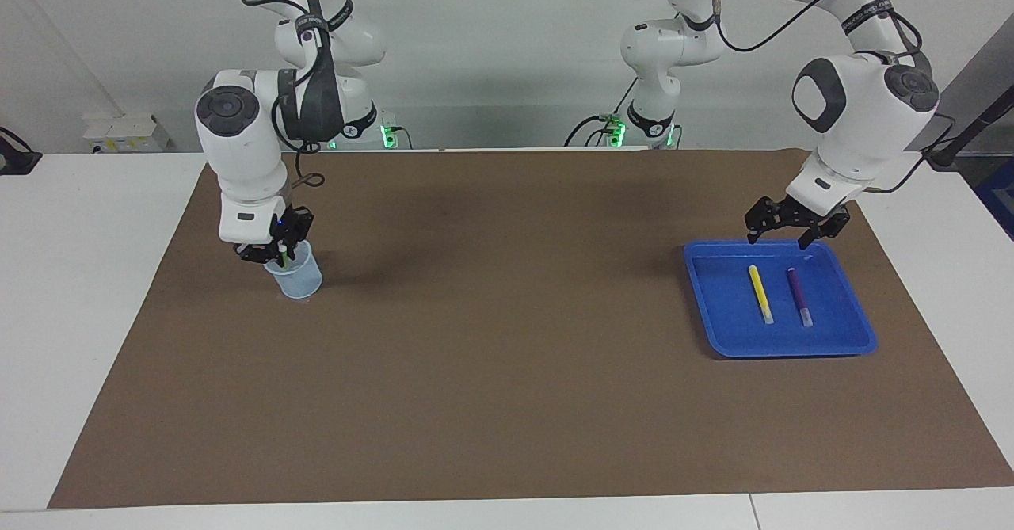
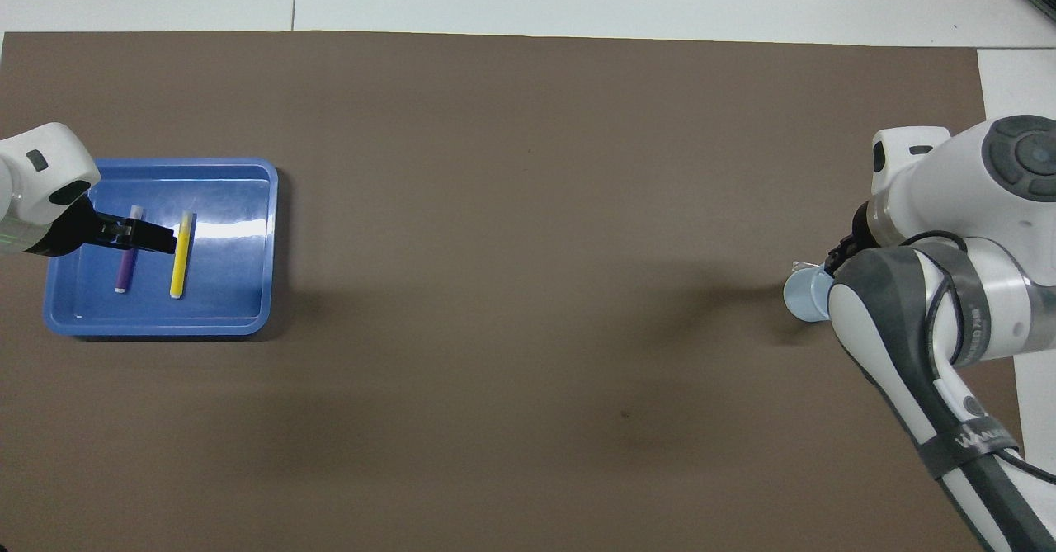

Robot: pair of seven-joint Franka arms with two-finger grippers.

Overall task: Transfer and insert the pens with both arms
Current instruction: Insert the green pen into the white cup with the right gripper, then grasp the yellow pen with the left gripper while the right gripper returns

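The yellow pen (image 2: pixel 182 257) is in the tray, a long way from the cup, so the robot's right gripper should move next to the tray (image 2: pixel 337 290) and take the pen from the left gripper.
My right gripper (image 1: pixel 276 253) hangs just over the mouth of a clear plastic cup (image 1: pixel 299 279) at the right arm's end of the table. It is shut on the green pen (image 1: pixel 283 261), which stands upright with its lower end inside the cup. The overhead view shows only a part of the cup (image 2: pixel 801 298); the right arm covers the gripper. A yellow pen (image 1: pixel 760 293) and a purple pen (image 1: pixel 799 296) lie side by side in a blue tray (image 1: pixel 780 348). My left gripper (image 1: pixel 781 234) is open above the pens in the middle of the tray, holding nothing.
A brown mat (image 1: pixel 507 371) covers the table, and the tray (image 2: pixel 157 327) rests on it at the left arm's end. My two white arms, with green lights (image 1: pixel 651 122) at their bases, stand at the robots' end of the table.
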